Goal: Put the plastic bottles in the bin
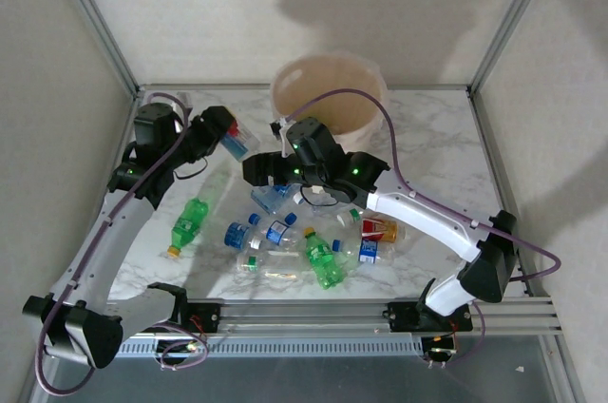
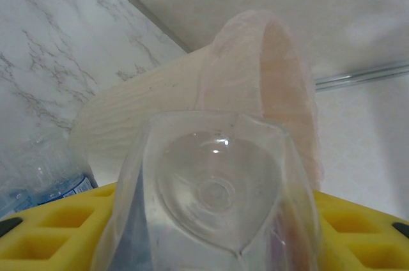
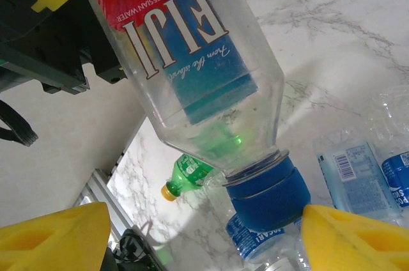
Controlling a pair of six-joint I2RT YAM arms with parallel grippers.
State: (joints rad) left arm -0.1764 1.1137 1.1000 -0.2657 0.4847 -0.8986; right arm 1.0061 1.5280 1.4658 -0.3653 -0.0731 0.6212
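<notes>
The robot's left gripper has the clear bottle's base (image 2: 215, 195) short of the bin, so the right gripper should grab the bottle by its blue cap (image 3: 268, 195) and drop it into the bin.
My left gripper (image 1: 226, 133) is shut on a clear plastic bottle (image 1: 237, 143) with a red and blue label, held above the table left of the bin (image 1: 281, 91). In the left wrist view the bottle's base (image 2: 214, 188) sits between the yellow fingers (image 2: 38, 232), with the cream bin (image 2: 153, 101) and its pink liner beyond. My right gripper (image 1: 258, 171) reaches in from the right. Its wrist view has the same bottle (image 3: 192, 60) slanting down, its blue cap (image 3: 265, 194) close to the right finger (image 3: 351, 239). The right gripper (image 3: 204, 239) is open, jaws wide apart.
More bottles lie on the marble table in front of the arms: a green one (image 1: 190, 222) at the left, another green one (image 1: 323, 259), blue-labelled ones (image 1: 271, 196) and a red and orange one (image 1: 378, 229). Frame posts stand at the back corners.
</notes>
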